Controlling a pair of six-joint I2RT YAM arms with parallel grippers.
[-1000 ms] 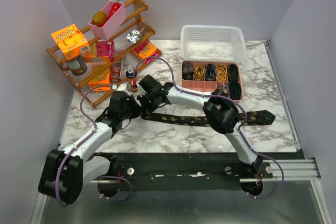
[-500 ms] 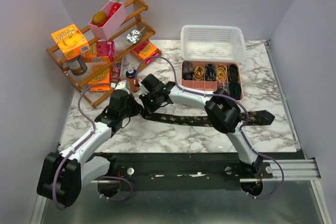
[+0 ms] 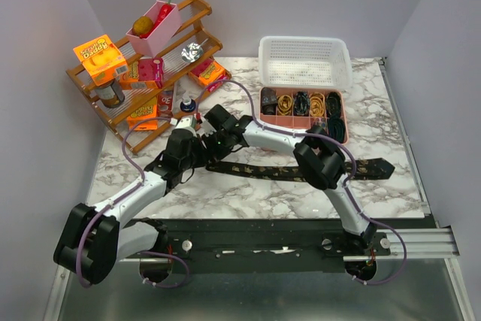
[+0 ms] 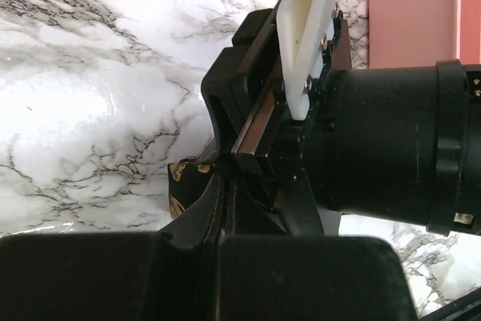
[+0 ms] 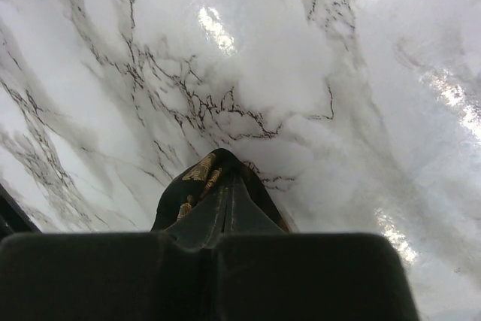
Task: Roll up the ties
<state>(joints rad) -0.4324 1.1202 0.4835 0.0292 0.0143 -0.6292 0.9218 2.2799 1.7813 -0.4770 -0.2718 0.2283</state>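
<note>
Next, my right gripper moves back along the tie (image 3: 239,169) so my left gripper can take the tie's narrow end, because both grippers are crowded at the tie's bunched narrow end (image 3: 213,165).
A long black tie (image 3: 285,171) with a gold-brown pattern lies flat across the marble table, its wide pointed end at the right (image 3: 379,168). Its narrow left end is where both grippers meet. My left gripper (image 3: 198,154) is shut, with the tie's end (image 4: 183,180) at its fingertips (image 4: 218,178). My right gripper (image 3: 213,145) is shut on the same end (image 5: 197,176), fabric bunched around its tips (image 5: 228,186). The right gripper's body (image 4: 259,122) fills the left wrist view. Several bundled cords sit as coils in a pink divided tray (image 3: 262,105).
A white mesh basket (image 3: 304,62) stands behind the pink tray. A wooden rack (image 3: 105,107) with boxes, a jar and a pink bin stands at the back left, close behind the grippers. A small bottle (image 3: 186,105) stands by the rack.
My left gripper has moved right and farther in, closing up against the right gripper at the tie's narrow end. The right gripper has shifted slightly away from the arm bases.
</note>
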